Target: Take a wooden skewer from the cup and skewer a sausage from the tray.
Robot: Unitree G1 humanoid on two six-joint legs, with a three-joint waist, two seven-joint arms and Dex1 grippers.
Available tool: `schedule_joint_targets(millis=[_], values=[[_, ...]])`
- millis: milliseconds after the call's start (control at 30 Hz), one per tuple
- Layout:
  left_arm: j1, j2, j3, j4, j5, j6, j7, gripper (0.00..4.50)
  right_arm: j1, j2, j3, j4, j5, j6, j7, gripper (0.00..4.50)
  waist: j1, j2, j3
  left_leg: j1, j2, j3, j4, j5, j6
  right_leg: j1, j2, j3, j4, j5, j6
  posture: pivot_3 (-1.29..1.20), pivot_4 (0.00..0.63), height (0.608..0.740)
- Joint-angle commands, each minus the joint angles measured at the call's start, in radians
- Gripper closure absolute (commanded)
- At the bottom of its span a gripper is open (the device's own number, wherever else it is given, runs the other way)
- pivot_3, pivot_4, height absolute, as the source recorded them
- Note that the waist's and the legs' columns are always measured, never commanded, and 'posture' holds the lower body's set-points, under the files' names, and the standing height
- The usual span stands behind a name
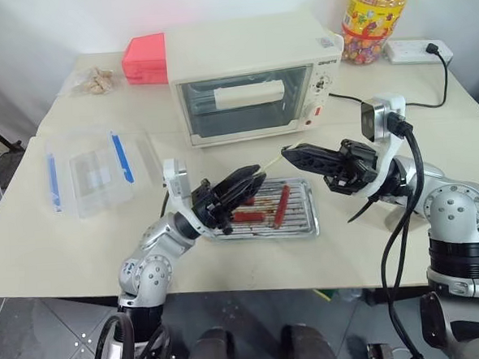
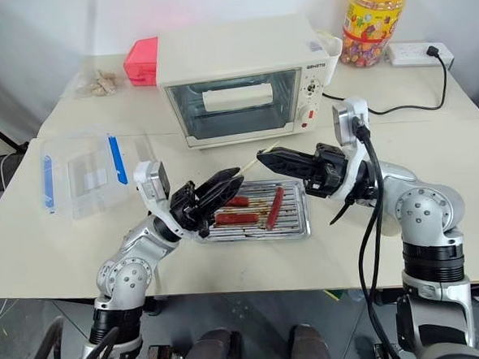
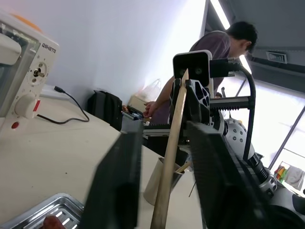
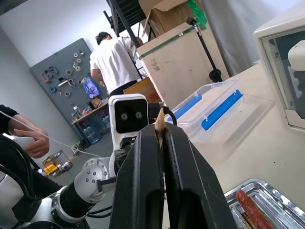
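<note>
My right gripper is full with the wooden skewer (image 1: pixel 271 162). My left gripper should take the skewer so that my right gripper is free to pick the slanted sausage (image 1: pixel 282 207) from the tray.
My right gripper (image 1: pixel 291 152) is shut on the wooden skewer (image 1: pixel 273 162), held above the tray's (image 1: pixel 306 224) far edge; its pale tip pokes out toward my left gripper (image 1: pixel 256 181). In the left wrist view the skewer (image 3: pixel 170 162) runs between my left fingers (image 3: pixel 116 181), which stand apart on either side of it, so this gripper is open. Three red-brown sausages lie on the tray: one (image 1: pixel 282 204) on the right, one (image 1: pixel 248 216) near the front, one (image 1: pixel 249 200) just under my left fingers. The cup (image 3: pixel 151 185) stands behind the skewer, with more sticks in it.
A white toaster oven (image 1: pixel 245 73) stands right behind the tray. A clear plastic box with blue clips (image 1: pixel 92 168) lies at the left, a red box (image 1: pixel 145 59) and a candy jar (image 1: pixel 376 12) at the back. A person (image 4: pixel 114 59) stands beyond the table.
</note>
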Motion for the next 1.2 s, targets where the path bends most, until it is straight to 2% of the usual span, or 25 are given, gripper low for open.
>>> schedule_joint_targets(millis=[33,67,333,367,433,467,500,600,667,800,1033,1200], values=[[0.008,-0.003,0.000,-0.042,-0.023,0.004,0.003,4.35,-0.002,0.006,-0.025,-0.004,0.024,-0.014,-0.003,4.50,0.000,0.000,0.000,0.000,0.000,0.000,0.000,0.000,0.000,0.000,0.000,0.000,0.000,0.000,0.000,0.00,0.150,0.740],[0.008,-0.003,0.001,-0.043,-0.027,0.006,0.005,4.47,-0.003,0.008,-0.027,-0.001,0.027,-0.013,-0.005,4.50,0.000,0.000,0.000,0.000,0.000,0.000,0.000,0.000,0.000,0.000,0.000,0.000,0.000,0.000,0.000,0.00,0.150,0.740],[-0.015,-0.018,0.036,-0.039,-0.078,0.034,0.052,4.47,-0.003,-0.008,-0.021,0.010,0.080,0.055,-0.023,4.50,0.000,0.000,0.000,0.000,0.000,0.000,0.000,0.000,0.000,0.000,0.000,0.000,0.000,0.000,0.000,0.00,0.150,0.740],[-0.017,-0.014,0.040,-0.041,-0.080,0.037,0.054,4.50,-0.004,-0.009,-0.024,0.010,0.079,0.057,-0.040,3.99,0.000,0.000,0.000,0.000,0.000,0.000,0.000,0.000,0.000,0.000,0.000,0.000,0.000,0.000,0.000,0.00,0.150,0.740],[-0.018,-0.002,0.050,-0.048,-0.081,0.040,0.059,4.50,-0.003,-0.022,-0.025,0.002,0.057,0.042,-0.041,3.48,0.000,0.000,0.000,0.000,0.000,0.000,0.000,0.000,0.000,0.000,0.000,0.000,0.000,0.000,0.000,0.00,0.150,0.740],[-0.017,0.009,0.057,-0.055,-0.079,0.041,0.060,4.50,-0.002,-0.037,-0.026,-0.001,0.045,0.036,-0.027,3.03,0.000,0.000,0.000,0.000,0.000,0.000,0.000,0.000,0.000,0.000,0.000,0.000,0.000,0.000,0.000,0.00,0.150,0.740],[-0.016,0.017,0.062,-0.060,-0.077,0.042,0.061,4.50,-0.001,-0.049,-0.027,-0.002,0.039,0.033,-0.016,2.89,0.000,0.000,0.000,0.000,0.000,0.000,0.000,0.000,0.000,0.000,0.000,0.000,-0.001,0.000,0.000,0.00,0.150,0.740],[0.011,0.082,0.080,-0.081,-0.053,0.033,0.038,4.50,0.011,-0.129,-0.024,0.004,-0.012,0.005,0.052,1.93,0.001,0.000,0.000,0.000,0.000,0.000,-0.001,0.000,0.000,0.000,0.000,0.000,-0.002,0.000,0.000,0.00,0.150,0.740],[0.046,0.143,0.096,-0.100,-0.028,0.017,0.013,4.50,0.021,-0.176,-0.037,0.008,-0.024,0.001,0.082,1.27,0.000,0.000,0.000,-0.001,0.000,0.000,-0.001,0.000,0.000,0.000,0.000,0.000,-0.003,0.000,0.000,0.00,0.150,0.740],[0.153,0.285,0.158,-0.124,0.029,-0.032,-0.058,4.50,0.089,-0.281,0.013,-0.037,-0.158,-0.095,0.156,0.02,0.000,0.000,0.000,-0.001,0.000,0.000,-0.003,0.000,0.000,0.000,0.000,0.000,-0.004,0.000,0.000,0.00,0.150,0.740],[0.313,0.452,0.336,-0.080,0.115,-0.180,-0.154,4.50,0.291,-0.354,0.114,-0.057,-0.479,-0.433,0.221,0.02,0.000,0.000,0.000,-0.001,0.001,0.000,-0.004,0.000,0.000,0.000,0.000,0.000,-0.006,0.000,0.000,0.00,0.150,0.740],[0.395,0.507,0.404,-0.057,0.127,-0.212,-0.197,4.50,0.372,-0.353,0.114,-0.036,-0.553,-0.579,0.282,0.02,0.001,0.000,0.001,0.000,0.000,0.000,-0.005,0.000,0.000,0.000,-0.002,0.000,-0.009,0.000,0.000,0.00,0.150,0.740]])
